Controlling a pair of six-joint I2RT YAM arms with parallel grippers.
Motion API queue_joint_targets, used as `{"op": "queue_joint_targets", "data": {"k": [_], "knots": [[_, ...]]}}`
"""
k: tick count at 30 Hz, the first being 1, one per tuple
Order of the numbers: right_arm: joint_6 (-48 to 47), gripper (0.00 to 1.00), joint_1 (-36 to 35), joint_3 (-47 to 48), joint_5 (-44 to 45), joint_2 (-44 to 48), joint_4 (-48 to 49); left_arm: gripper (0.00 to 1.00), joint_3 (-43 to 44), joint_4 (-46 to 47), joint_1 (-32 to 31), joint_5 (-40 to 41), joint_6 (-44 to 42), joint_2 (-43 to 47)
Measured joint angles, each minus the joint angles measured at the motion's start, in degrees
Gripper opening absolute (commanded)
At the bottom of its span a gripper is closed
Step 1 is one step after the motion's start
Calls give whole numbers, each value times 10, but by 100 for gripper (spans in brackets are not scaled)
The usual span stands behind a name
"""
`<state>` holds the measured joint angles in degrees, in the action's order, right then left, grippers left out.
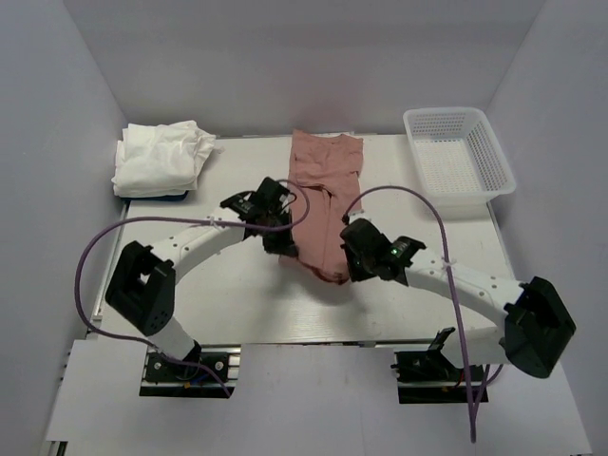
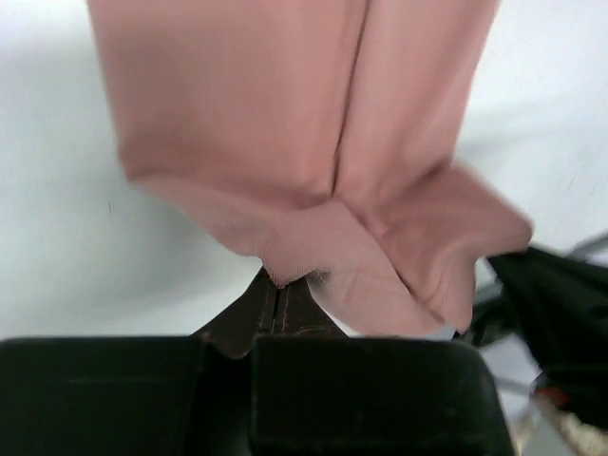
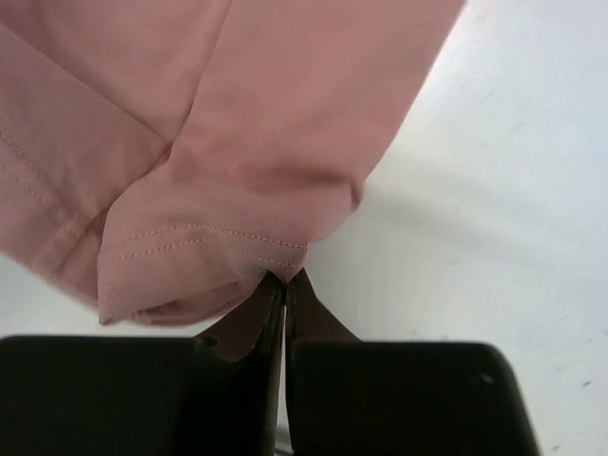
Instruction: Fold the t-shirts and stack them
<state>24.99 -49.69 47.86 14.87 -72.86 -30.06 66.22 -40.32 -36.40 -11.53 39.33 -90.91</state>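
Observation:
My grippers are holding both (image 1: 304, 260) near corners of the pink strip. My left gripper should keep moving the hem forward until it lies across the strip's middle (image 1: 328, 190).
A dusty-pink t-shirt (image 1: 325, 180) lies folded lengthwise in a long strip down the middle of the table, its near end lifted and bunched. My left gripper (image 1: 282, 240) is shut on the strip's near left corner (image 2: 285, 261). My right gripper (image 1: 348, 258) is shut on the stitched hem at the near right corner (image 3: 275, 256). White t-shirts (image 1: 160, 159) lie in a loose pile at the far left. The print on the pink shirt is hidden.
A white plastic mesh basket (image 1: 460, 161) stands at the far right of the table (image 1: 237, 294). A dark flat thing (image 1: 171, 197) sticks out from under the white pile. Purple cables (image 1: 95, 249) arc over both arms. White walls enclose the table.

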Motion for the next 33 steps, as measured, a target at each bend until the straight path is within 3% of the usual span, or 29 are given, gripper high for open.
{"op": "queue_joint_targets", "data": {"k": [4, 10, 18, 33], "knots": [[0, 0, 25, 55, 57, -52, 3, 0, 85, 7, 7, 55, 1, -48], [-15, 0, 73, 116, 97, -111, 16, 0, 131, 16, 38, 97, 0, -93], [-52, 0, 124, 218, 106, -191, 48, 0, 227, 38, 73, 85, -25, -174], [-92, 0, 181, 325, 83, -319, 63, 0, 352, 52, 123, 23, -62, -305]]}}
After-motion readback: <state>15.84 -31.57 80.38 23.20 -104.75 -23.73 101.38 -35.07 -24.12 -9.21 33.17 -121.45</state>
